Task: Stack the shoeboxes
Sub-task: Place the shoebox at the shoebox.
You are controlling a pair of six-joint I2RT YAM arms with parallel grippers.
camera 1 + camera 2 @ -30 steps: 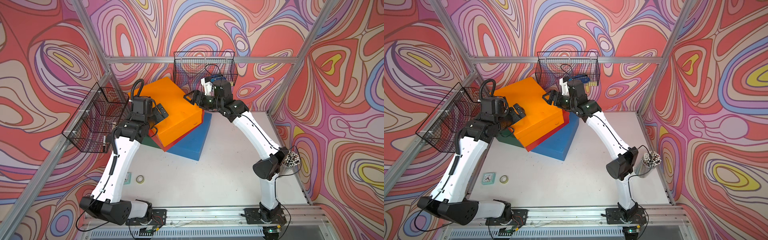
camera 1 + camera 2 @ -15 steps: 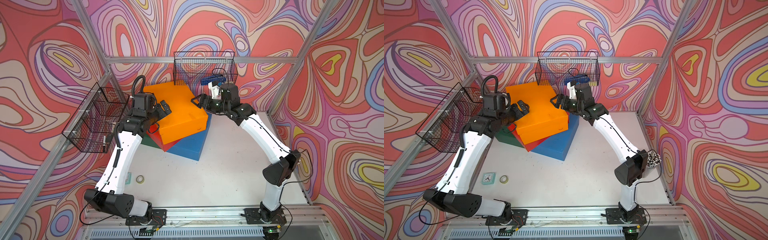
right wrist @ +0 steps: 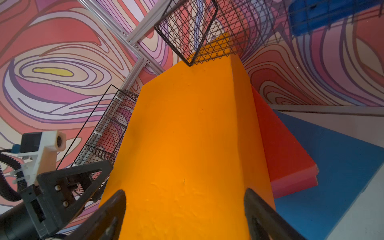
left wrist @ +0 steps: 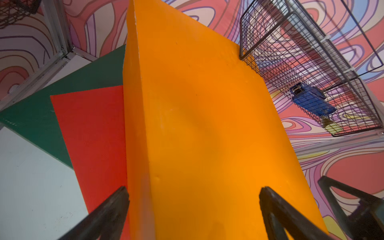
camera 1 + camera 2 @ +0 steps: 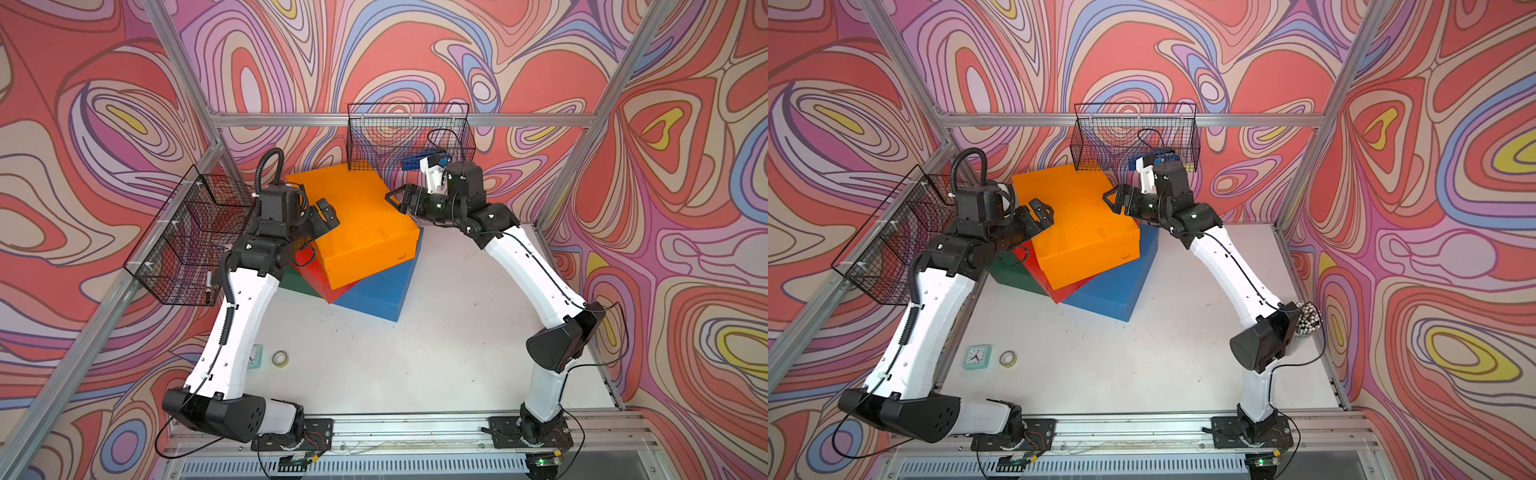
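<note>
The orange shoebox lies crooked (image 5: 374, 259) over the blue shoebox, so next my right gripper closes, moves off the lid and pushes the orange shoebox's near corner (image 5: 415, 243) around.
In both top views the orange shoebox (image 5: 353, 220) (image 5: 1079, 224) lies askew on top of the red shoebox (image 5: 309, 270). The red one rests across the dark green shoebox (image 5: 291, 284) and the blue shoebox (image 5: 374, 291). My left gripper (image 5: 328, 212) (image 4: 194, 189) is open at the orange box's left end, one finger beside its side wall and the other over its lid. At the opposite end my right gripper (image 5: 397, 199) (image 3: 185, 192) is open too, its fingers spread over the lid. The wrist views also show red (image 4: 93, 135), green (image 4: 41, 116) and blue (image 3: 342, 155).
A black wire basket (image 5: 409, 133) on the back wall holds a blue item (image 5: 419, 160), and its lower corner hangs just above the orange box's far corner. Another basket (image 5: 187, 241) hangs on the left wall. A small clock (image 5: 977, 356), a tape roll (image 5: 281, 358) and a cup of pens (image 5: 1308, 320) stand nearer the front.
The orange shoebox has turned and come down lower onto the red one. My right gripper has shifted to the right with its end, and my left gripper has moved back along the other end.
</note>
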